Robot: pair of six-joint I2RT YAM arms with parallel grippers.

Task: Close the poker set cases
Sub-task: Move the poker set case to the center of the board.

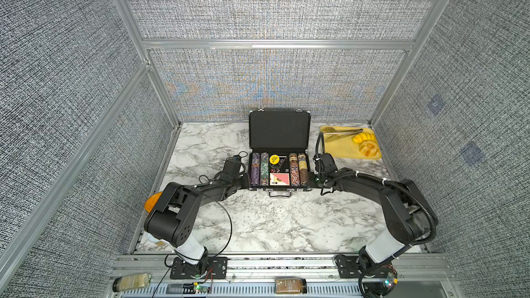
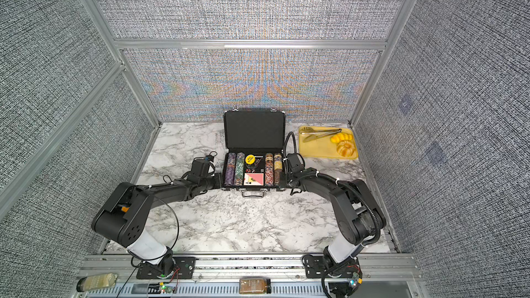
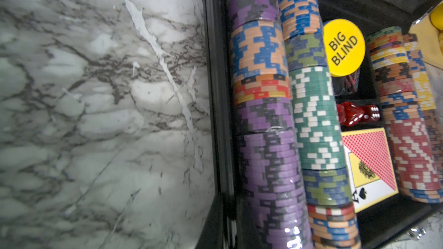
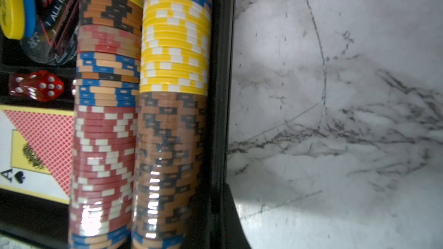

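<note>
The case's lid (image 1: 279, 129) stands near the back wall and both grippers hold the case's sides (image 3: 216, 97), so my left gripper should keep pulling until the lid has room behind.
The poker set case (image 1: 279, 130) stands open at the back middle of the marble table, its foam-lined lid upright and its handle (image 1: 279, 194) toward me. Rows of coloured chips (image 3: 263, 51), a card deck (image 3: 374, 154), red dice (image 4: 38, 86) and a yellow "BIG BLIND" button (image 3: 344, 46) lie in the base. In both top views my left gripper (image 1: 246, 181) (image 2: 220, 180) sits at the case's left side wall near the front corner. It is shut on that wall (image 3: 215, 92). My right gripper (image 1: 312, 180) (image 2: 284, 180) mirrors it, shut on the right wall (image 4: 221, 68).
A yellow tray (image 1: 341, 147) with tongs and yellow toy food sits at the back right, close behind my right wrist. An orange object (image 1: 151, 200) lies under my left arm at the table's left edge. Two jars (image 1: 132, 281) (image 1: 290, 285) rest on the front rail. Fabric walls enclose three sides.
</note>
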